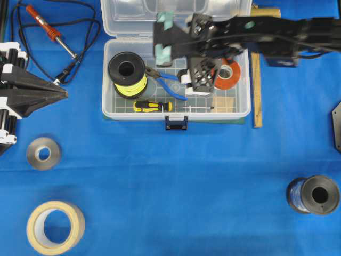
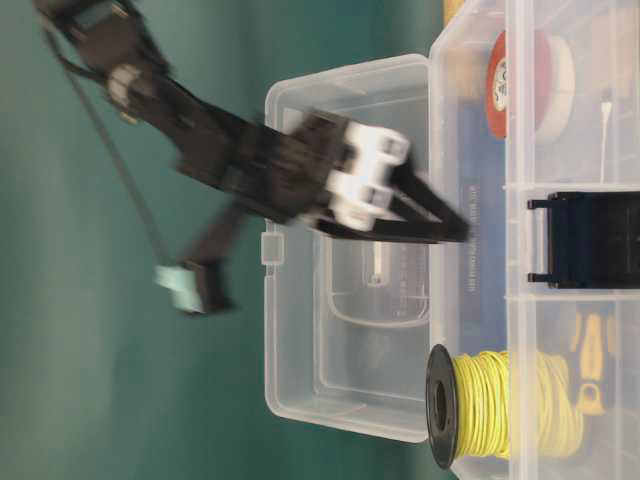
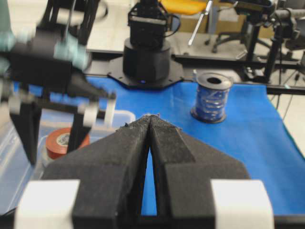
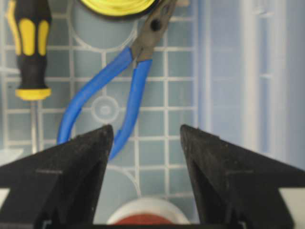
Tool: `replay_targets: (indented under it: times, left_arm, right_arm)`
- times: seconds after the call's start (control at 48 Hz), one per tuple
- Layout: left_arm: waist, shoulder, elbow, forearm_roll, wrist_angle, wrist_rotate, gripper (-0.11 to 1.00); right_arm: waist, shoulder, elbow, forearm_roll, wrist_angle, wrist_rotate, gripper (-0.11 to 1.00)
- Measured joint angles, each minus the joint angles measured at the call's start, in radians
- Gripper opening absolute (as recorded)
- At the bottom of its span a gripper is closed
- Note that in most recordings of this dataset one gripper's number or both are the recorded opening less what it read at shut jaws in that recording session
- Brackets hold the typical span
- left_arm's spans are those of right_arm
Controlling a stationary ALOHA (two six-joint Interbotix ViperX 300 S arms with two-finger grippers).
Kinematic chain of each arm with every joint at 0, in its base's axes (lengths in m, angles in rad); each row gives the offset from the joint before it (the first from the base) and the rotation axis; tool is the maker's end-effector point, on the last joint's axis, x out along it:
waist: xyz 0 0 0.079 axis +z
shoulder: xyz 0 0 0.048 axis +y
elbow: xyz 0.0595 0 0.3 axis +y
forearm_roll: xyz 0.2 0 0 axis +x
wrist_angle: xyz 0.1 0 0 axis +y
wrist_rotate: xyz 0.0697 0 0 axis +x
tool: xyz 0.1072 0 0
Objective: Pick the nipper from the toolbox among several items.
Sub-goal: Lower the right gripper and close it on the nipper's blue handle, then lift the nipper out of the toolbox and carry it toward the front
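Observation:
The blue handles are spread apart from their joint (image 1: pixel 155 74), so I expect the other handle (image 1: pixel 171 91) to come along and stay splayed when the robot lifts the nipper by one.
The nipper (image 1: pixel 168 82) lies on the grid floor of the open clear toolbox (image 1: pixel 105 85), its dark jaws next to the yellow wire spool. In the right wrist view the nipper (image 4: pixel 128 81) lies just ahead, and its blue handle ends reach the left finger (image 4: pixel 90 157). My right gripper (image 1: pixel 193 79) hangs open and empty over the toolbox floor (image 4: pixel 181 95), blurred in the overhead and table-level views (image 2: pixel 455 228). My left gripper (image 1: pixel 65 94) is shut and empty at the table's left edge, with its tips together in the left wrist view (image 3: pixel 150 117).
In the toolbox are a yellow wire spool (image 1: pixel 127 72), a yellow-and-black screwdriver (image 1: pixel 152 105) and a red tape roll (image 1: pixel 228 74). On the blue cloth lie a soldering iron (image 1: pixel 48 29), a grey ring (image 1: pixel 43 153), a masking tape roll (image 1: pixel 56 226), a blue wire spool (image 1: pixel 314 194) and a wooden mallet (image 1: pixel 257 90).

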Motion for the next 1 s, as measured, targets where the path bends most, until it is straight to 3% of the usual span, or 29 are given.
replay_targets:
  times: [0.354,0.438,0.563,0.834,1.0]
  left_arm:
    - [0.000,0.000,0.000,-0.002,0.009,0.000,0.00]
    - [0.000,0.000,0.002,-0.002,0.014,0.000,0.00]
    - [0.000,-0.002,0.000,0.000,0.020,0.000,0.00]
    - [0.000,-0.003,0.000,0.000,0.026,-0.002,0.00]
    - [0.000,-0.005,0.000,0.000,0.031,-0.002,0.00]
  right_arm:
    - [-0.002,0.144,-0.018,0.012,-0.044,0.003,0.55]
    - [-0.002,0.153,-0.023,0.014,-0.052,0.002,0.45]
    - [-0.002,0.155,-0.025,0.015,-0.058,0.000,0.15]
    - [-0.008,0.137,-0.018,0.012,-0.054,0.009,0.14]
    - [-0.009,0.028,0.002,0.012,-0.054,0.014,0.14]
